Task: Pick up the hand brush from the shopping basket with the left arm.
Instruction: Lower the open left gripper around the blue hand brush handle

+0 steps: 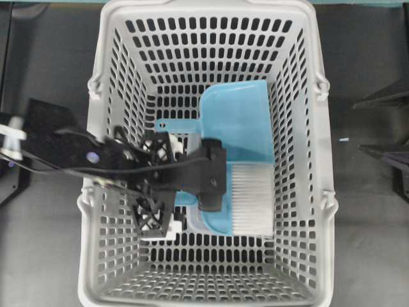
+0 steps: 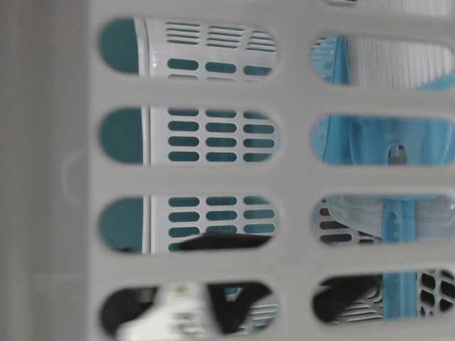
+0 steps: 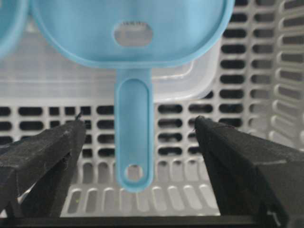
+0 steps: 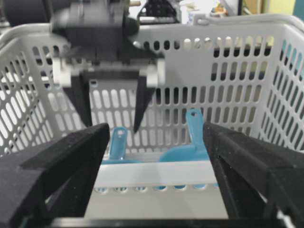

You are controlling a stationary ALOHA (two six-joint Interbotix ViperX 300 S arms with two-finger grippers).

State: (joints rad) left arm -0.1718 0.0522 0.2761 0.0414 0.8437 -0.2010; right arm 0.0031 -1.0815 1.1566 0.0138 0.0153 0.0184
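My left gripper's open fingers have the hand brush's handle (image 3: 134, 156) straight and centred between them. I go on lowering them until they are on either side of the handle's middle (image 3: 134, 123) before I close them.
The light-blue hand brush (image 1: 246, 198) lies in the light-grey shopping basket (image 1: 307, 160), white bristles to the right, partly under my left gripper. My left gripper (image 1: 214, 179) reaches in from the left and is open. In the left wrist view the brush's thin handle (image 3: 134, 142) with its hole sits between the two black fingertips (image 3: 71, 137), touching neither. The right wrist view shows the left gripper (image 4: 111, 118) straddling the handle (image 4: 116, 142). My right gripper (image 4: 154, 161) is open and empty, outside the basket's near rim.
A light-blue dustpan (image 1: 236, 121) lies in the basket beside the brush, its handle toward the left wall; it also shows in the right wrist view (image 4: 190, 152). The slotted basket walls (image 2: 291, 177) enclose the left gripper on all sides.
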